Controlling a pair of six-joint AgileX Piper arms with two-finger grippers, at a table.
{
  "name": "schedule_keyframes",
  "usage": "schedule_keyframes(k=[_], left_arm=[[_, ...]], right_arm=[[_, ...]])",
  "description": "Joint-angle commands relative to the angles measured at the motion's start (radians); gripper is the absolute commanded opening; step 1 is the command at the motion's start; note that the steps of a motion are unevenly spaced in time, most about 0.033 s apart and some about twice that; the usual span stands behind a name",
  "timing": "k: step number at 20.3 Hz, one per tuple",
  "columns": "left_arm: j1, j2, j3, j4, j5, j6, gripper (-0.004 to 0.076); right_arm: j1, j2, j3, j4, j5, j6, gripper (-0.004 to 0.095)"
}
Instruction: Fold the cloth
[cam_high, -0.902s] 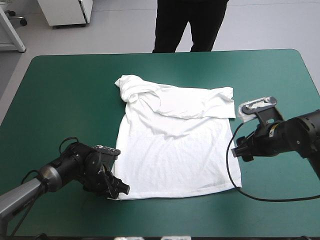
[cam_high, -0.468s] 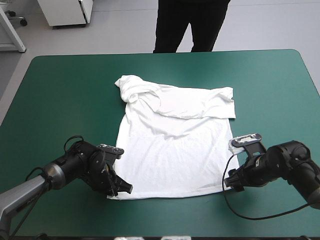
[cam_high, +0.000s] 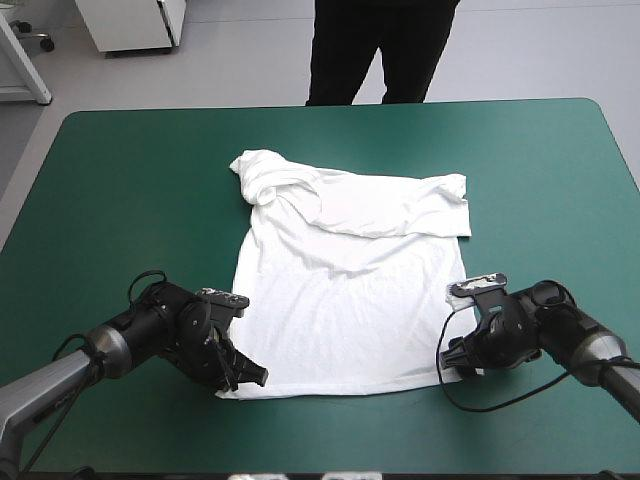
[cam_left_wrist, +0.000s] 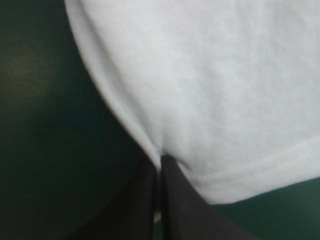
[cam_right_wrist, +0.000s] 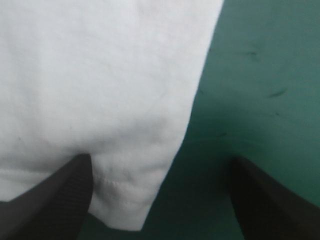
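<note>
The collar end of the white T-shirt is doubled over in loose folds, so I expect the T-shirt to spread wider as I lift and swing its hem.
The white T-shirt lies spread flat on the teal-green table, hem toward the near edge, collar end bunched at the far side. My left gripper is at the hem's near-left corner. In the left wrist view its black fingers meet in a point, shut on the T-shirt at the hem's corner. My right gripper sits low at the near-right corner. In the right wrist view its fingers stand wide apart, with the T-shirt's hem corner lying between them, not gripped.
Bare teal-green cover surrounds the shirt on all sides. The table's near edge runs just below both grippers.
My left gripper's fingers have shut on the hem's near-left corner. My right arm has moved down and in toward the hem's near-right corner, its fingers staying apart.
</note>
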Motion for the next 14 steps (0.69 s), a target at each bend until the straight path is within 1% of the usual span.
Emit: schedule_keyframes(k=[1,2,3,4,5,6,7,8,9,10,12,14], left_arm=[[-0.013,0.046,0.031,-0.074,-0.122,0.003,-0.0009],[-0.013,0.046,0.027,-0.074,-0.124,0.003,-0.0009],[-0.013,0.046,0.022,-0.072,-0.124,0.003,-0.0009],[-0.013,0.046,0.018,-0.072,-0.124,0.003,-0.0009],[-0.013,0.046,0.012,-0.072,-0.127,-0.002,-0.0009],[-0.013,0.046,0.011,-0.068,-0.127,-0.002,-0.0009],[-0.013,0.046,0.007,-0.068,-0.131,-0.002,-0.0009],[-0.013,0.046,0.007,-0.068,-0.137,-0.002,-0.0009],[-0.013,0.046,0.005,-0.064,-0.16,-0.002,-0.0009],[-0.013,0.046,0.003,-0.056,-0.178,-0.002,-0.0009],[-0.013,0.044,-0.016,-0.029,-0.181,0.002,-0.0009],[-0.013,0.018,-0.067,0.01,-0.148,0.002,-0.0009]], right_arm=[[0.003,0.05,-0.017,0.039,-0.022,-0.017,0.0632],[0.003,0.066,-0.017,0.054,-0.02,-0.029,0.0586],[0.003,0.092,-0.017,0.11,-0.012,-0.068,0.047],[0.003,0.098,-0.017,0.13,-0.008,-0.085,0.042],[0.003,0.109,-0.015,0.165,-0.005,-0.114,0.0297],[0.003,0.111,-0.015,0.174,-0.005,-0.121,0.024],[0.003,0.111,-0.015,0.174,-0.005,-0.127,0.013],[0.003,0.111,-0.015,0.174,-0.005,-0.134,0.0085],[0.003,0.111,-0.015,0.172,-0.005,-0.146,-0.002],[0.003,0.109,-0.017,0.174,-0.005,-0.146,-0.0016],[0.003,0.092,-0.044,0.176,0.007,-0.146,-0.0017],[0.003,0.04,-0.113,0.178,0.04,-0.141,-0.0017]])
